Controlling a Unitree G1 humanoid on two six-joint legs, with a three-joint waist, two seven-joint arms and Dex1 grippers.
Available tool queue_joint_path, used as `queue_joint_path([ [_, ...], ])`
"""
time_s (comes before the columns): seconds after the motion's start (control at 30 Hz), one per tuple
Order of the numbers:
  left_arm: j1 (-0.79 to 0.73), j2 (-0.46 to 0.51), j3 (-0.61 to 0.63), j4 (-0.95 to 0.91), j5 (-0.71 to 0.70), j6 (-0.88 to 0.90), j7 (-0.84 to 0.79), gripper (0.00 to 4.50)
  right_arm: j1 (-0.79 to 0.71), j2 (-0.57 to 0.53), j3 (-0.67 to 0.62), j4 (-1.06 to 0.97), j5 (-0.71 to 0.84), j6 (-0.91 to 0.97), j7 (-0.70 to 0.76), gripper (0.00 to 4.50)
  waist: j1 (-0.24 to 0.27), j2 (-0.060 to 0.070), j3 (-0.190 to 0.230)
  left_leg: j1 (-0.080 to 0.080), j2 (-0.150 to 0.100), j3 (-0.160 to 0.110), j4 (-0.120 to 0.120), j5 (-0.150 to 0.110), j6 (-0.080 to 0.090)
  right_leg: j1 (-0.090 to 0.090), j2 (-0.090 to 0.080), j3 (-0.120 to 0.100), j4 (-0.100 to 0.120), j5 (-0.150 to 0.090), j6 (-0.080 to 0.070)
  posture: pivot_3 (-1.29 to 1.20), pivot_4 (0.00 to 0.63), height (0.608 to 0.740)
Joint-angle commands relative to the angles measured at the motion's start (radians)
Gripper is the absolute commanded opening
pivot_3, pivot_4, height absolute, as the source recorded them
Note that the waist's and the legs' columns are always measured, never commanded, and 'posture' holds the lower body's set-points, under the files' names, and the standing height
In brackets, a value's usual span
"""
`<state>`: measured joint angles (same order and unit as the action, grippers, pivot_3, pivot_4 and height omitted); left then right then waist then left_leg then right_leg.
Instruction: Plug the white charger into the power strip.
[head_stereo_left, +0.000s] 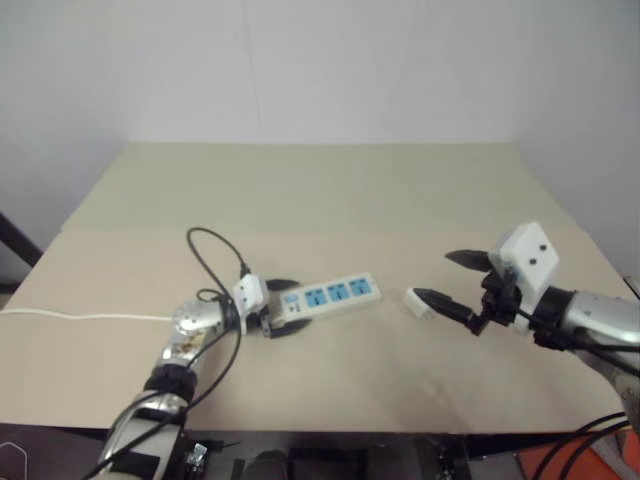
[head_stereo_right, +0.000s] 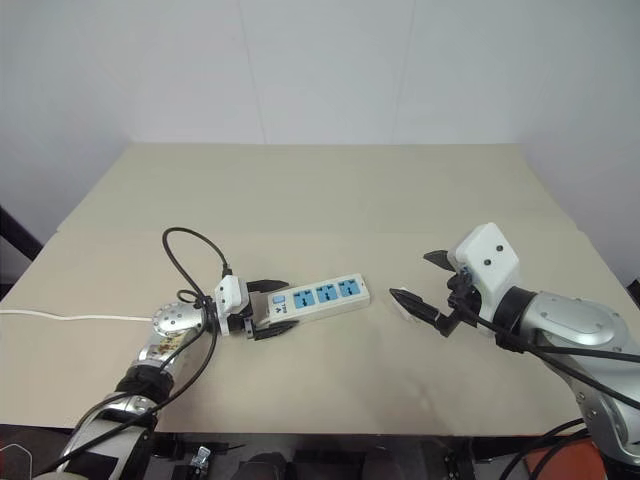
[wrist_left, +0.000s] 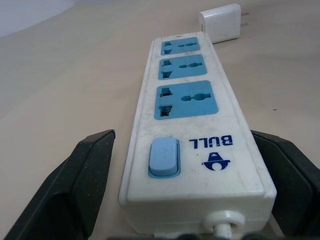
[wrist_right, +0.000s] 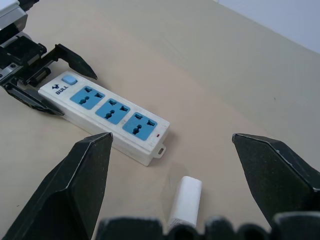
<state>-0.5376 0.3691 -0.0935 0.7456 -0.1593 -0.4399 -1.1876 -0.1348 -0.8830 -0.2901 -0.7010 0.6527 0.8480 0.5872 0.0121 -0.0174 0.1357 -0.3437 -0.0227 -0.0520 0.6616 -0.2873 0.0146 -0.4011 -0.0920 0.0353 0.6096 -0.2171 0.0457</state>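
Note:
When I push in the white charger (wrist_right: 186, 201), it should stand upright and leave neighbouring sockets clear: its body is slimmer than a blue socket panel (wrist_right: 140, 126).
The power strip (head_stereo_left: 330, 296) lies flat on the tan table, with three blue socket panels and a blue switch (wrist_left: 164, 157) at its cable end. My left gripper (head_stereo_left: 285, 306) is open and straddles that switch end, one black finger (wrist_left: 75, 185) on each side with a gap to the strip. The white charger (head_stereo_left: 420, 302) lies on its side on the table just past the strip's other end. My right gripper (head_stereo_left: 434, 277) is open and hovers above and to the right of the charger (wrist_right: 185, 200), which sits well below its two fingers without touching them.
The strip's white cable (head_stereo_left: 80, 317) runs off across the table (head_stereo_left: 320, 190) to its left edge. A black cable loop (head_stereo_left: 210, 250) rises from my left wrist. The table's back half is bare up to the white wall.

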Motion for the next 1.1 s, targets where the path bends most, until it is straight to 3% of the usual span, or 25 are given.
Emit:
queue_joint_path([
  [0.03,0.020,0.001,-0.031,0.048,-0.007,0.024,-0.115,3.84,-0.020,-0.004,-0.032,-0.025,0.018,0.005,-0.010,4.50,-0.003,0.001,-0.001,0.000,0.000,0.000,0.000,0.000,0.000,0.000,0.000,0.000,0.000,0.000,0.000,0.00,0.150,0.740],
  [0.1,0.018,-0.005,-0.027,0.051,-0.020,0.027,-0.148,3.31,-0.022,-0.004,-0.033,-0.026,0.019,0.007,-0.011,4.50,-0.005,0.002,-0.002,0.000,0.000,0.000,0.000,0.000,0.000,0.000,0.000,0.000,0.000,0.000,0.000,0.00,0.150,0.740],
  [0.23,0.009,-0.012,-0.027,0.031,-0.034,0.037,-0.187,3.32,-0.022,-0.015,-0.034,-0.021,0.014,0.010,-0.004,4.50,-0.007,0.002,-0.001,-0.001,0.000,0.000,0.000,0.000,0.000,0.000,0.000,0.000,-0.001,0.000,0.000,0.00,0.150,0.740],
  [0.4,0.041,0.040,-0.027,-0.136,-0.091,0.074,-0.286,3.32,-0.072,-0.047,0.007,0.022,0.014,0.011,0.040,4.50,-0.011,0.002,-0.001,-0.001,0.000,0.000,0.000,0.000,0.000,-0.001,0.000,0.000,-0.001,0.000,0.000,0.00,0.150,0.740],
  [0.53,0.092,0.093,-0.032,-0.227,-0.117,0.088,-0.356,3.32,-0.171,-0.055,0.105,0.091,-0.009,0.060,0.038,4.50,-0.024,0.000,0.000,-0.003,0.001,0.000,0.000,0.000,0.000,-0.003,0.001,0.000,0.000,0.000,0.000,0.00,0.150,0.740],
  [0.6,0.101,0.097,-0.037,-0.221,-0.105,0.077,-0.355,3.32,-0.253,-0.060,0.160,0.139,-0.010,0.141,0.020,4.50,-0.028,0.000,0.000,-0.002,0.001,-0.001,0.000,0.000,0.000,-0.003,0.000,0.000,0.000,0.000,0.000,0.00,0.150,0.740],
  [0.77,0.097,0.073,-0.046,-0.188,-0.082,0.055,-0.311,3.32,-0.650,0.016,0.299,0.373,-0.001,0.590,-0.076,4.50,-0.028,0.001,0.000,-0.002,0.002,-0.002,0.000,0.000,0.000,-0.004,0.001,0.002,0.000,0.001,-0.001,0.00,0.150,0.740],
  [0.83,0.104,0.063,-0.051,-0.200,-0.081,0.061,-0.299,3.32,-0.841,0.031,0.425,0.561,0.015,0.730,-0.066,4.50,-0.027,0.002,0.000,-0.003,0.002,-0.003,0.000,0.000,0.000,-0.005,0.001,0.001,0.000,0.001,-0.002,0.00,0.150,0.740],
  [0.97,0.119,0.057,-0.054,-0.216,-0.076,0.072,-0.277,3.32,-1.072,0.029,0.703,0.848,0.083,0.766,-0.007,4.50,-0.016,0.002,0.000,-0.006,0.002,-0.003,0.000,0.000,0.000,-0.009,0.000,0.000,0.000,0.001,-0.002,0.00,0.150,0.740],
  [1.1,0.132,0.058,-0.057,-0.238,-0.078,0.080,-0.270,3.32,-1.171,0.066,0.890,1.002,0.054,0.766,0.026,4.50,-0.014,0.003,0.000,-0.011,0.000,-0.003,0.000,0.000,0.000,-0.016,-0.002,0.000,0.001,0.001,-0.002,0.00,0.150,0.740],
])
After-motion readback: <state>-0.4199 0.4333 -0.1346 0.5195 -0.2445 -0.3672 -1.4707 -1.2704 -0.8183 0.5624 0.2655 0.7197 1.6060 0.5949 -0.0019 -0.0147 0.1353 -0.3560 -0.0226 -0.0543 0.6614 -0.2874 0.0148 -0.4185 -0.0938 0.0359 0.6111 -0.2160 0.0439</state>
